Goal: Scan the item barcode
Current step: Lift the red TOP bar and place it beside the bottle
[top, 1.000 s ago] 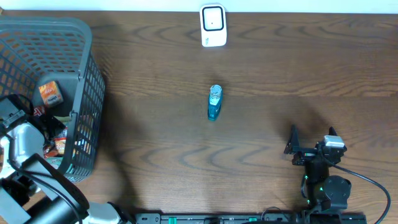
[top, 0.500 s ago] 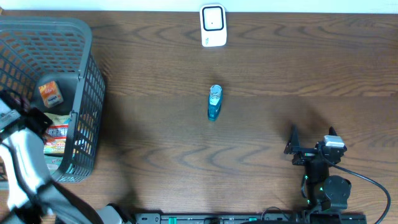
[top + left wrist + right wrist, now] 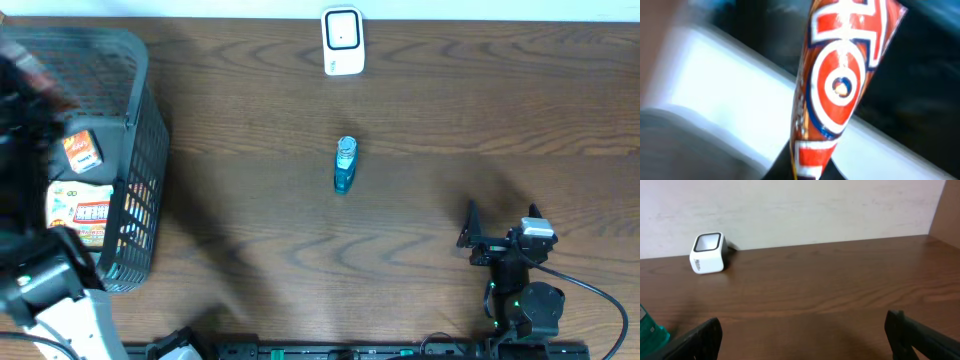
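Observation:
The wood [image 3: 380, 181] beside the blue bottle is clear and my left gripper holds the snack packet [image 3: 812, 156] around its middle, so I should carry on carrying until I release there.
My left gripper [image 3: 807, 174] is shut on an orange and red snack packet [image 3: 840, 85], which stands up from the jaws and fills the left wrist view. In the overhead view the left arm [image 3: 55, 290] is a dark blur over the grey basket [image 3: 140, 130] at the far left. The white barcode scanner [image 3: 342, 42] stands at the table's far edge, and it shows too as the scanner [image 3: 707, 252] in the right wrist view. My right gripper [image 3: 500, 232] rests open near the front right with nothing between its fingers.
A small blue bottle [image 3: 344, 166] lies mid-table, between the scanner and the front edge. The basket holds more packets, among them an orange box [image 3: 82, 150] and a white printed pack [image 3: 78, 212]. A pale wall backs the table.
The left gripper shut on the packet inside the basket and has swung up and away with it, blurring. The right arm, bottle and scanner have not moved.

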Tool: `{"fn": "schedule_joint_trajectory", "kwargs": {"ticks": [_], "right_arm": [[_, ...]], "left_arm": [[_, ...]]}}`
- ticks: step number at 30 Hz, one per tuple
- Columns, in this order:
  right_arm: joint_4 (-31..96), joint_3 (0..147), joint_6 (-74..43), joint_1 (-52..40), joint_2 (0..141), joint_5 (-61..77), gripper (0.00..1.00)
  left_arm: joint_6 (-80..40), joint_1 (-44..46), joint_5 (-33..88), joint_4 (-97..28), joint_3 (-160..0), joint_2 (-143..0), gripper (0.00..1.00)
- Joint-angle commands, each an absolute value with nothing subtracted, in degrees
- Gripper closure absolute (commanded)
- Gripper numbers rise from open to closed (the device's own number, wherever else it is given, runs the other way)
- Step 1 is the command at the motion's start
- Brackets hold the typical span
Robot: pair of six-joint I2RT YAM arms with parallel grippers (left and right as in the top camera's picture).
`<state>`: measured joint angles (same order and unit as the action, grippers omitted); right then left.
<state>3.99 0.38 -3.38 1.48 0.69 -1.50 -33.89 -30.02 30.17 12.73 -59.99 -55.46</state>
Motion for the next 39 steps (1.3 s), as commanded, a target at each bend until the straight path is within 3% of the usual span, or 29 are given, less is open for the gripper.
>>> {"fn": "schedule_joint_trajectory", "kwargs": {"ticks": [1,9,17,21,27,32,39], "right_arm": [[4.12,0.32,-2.70,1.91,0.38,-1.80,0.01],[4.12,0.32,-2.70,1.93,0.38,-1.80,0.01],[4.12,0.32,-2.70,1.93,0.38,-1.80,0.01],[4.12,0.32,-2.70,1.91,0.38,-1.80,0.01],[4.12,0.32,-2.70,1.93,0.38,-1.80,0.01],[4.12,0.32,-2.70,1.93,0.38,-1.80,0.01],[4.12,0.32,-2.70,1.93,0.38,-1.80,0.01]], "left_arm": [[-40.62,-19.05,45.45,16.25,-60.73,-55.72,0.93],[-25.17,12.29,44.31,16.16,-60.71,-64.05,0.93],[-24.88,32.36,33.52,16.16,-60.71,-80.64,0.93],[-24.91,39.24,25.71,14.28,-60.73,-86.02,0.92],[-32.80,47.53,0.73,3.60,-60.73,-92.79,0.92],[-33.41,50.24,-8.19,1.54,-60.73,-99.85,0.93],[-33.30,50.22,-10.15,2.20,-60.71,-105.38,0.92]]}}
